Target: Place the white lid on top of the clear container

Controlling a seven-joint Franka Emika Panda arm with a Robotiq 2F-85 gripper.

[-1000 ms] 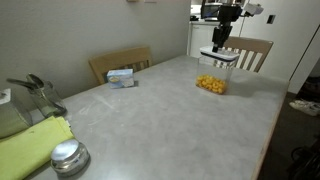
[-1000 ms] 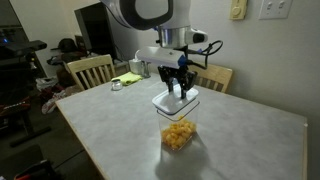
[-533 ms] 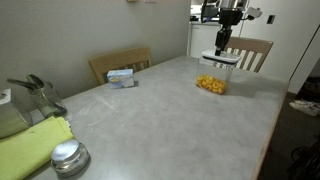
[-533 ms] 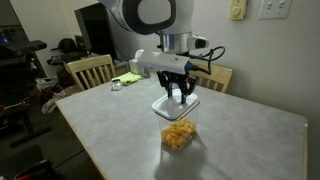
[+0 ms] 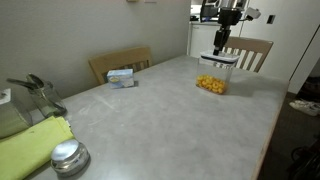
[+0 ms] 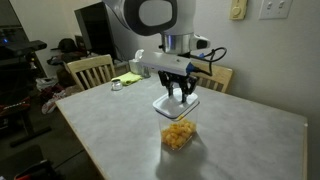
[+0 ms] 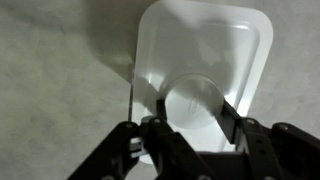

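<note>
The white lid is not yet fully down in the clear container's opening (image 6: pixel 186 121), so the robot's gripper should first lower it into place, then open, go up, close and come down on the lid's round knob (image 7: pixel 193 100) to press it.
The white lid (image 5: pixel 219 58) sits on top of the clear container, held flat by my gripper (image 5: pixel 219 47), which is shut on it from above. The clear container (image 5: pixel 211 84) with yellow-orange pieces stands on the table just below the lid. In the exterior view from across the table, the lid (image 6: pixel 175 102) is held by the gripper (image 6: pixel 180 94) at the top of the container (image 6: pixel 179 134). In the wrist view the lid (image 7: pixel 205 45) fills the middle, with the gripper (image 7: pixel 193 108) closed on the round knob at its centre. The container does not show there.
A white-and-blue box (image 5: pixel 121 76) lies at the table's far edge. A round shiny metal object (image 5: pixel 68 157) and a yellow-green cloth (image 5: pixel 30 145) lie at the near corner. Wooden chairs (image 6: pixel 90 70) (image 6: pixel 212 77) stand around the grey table (image 5: pixel 150 120).
The arm's wrist has straightened a little over the last second while the lid stayed above the container. Nothing has visibly moved in the last half second.
</note>
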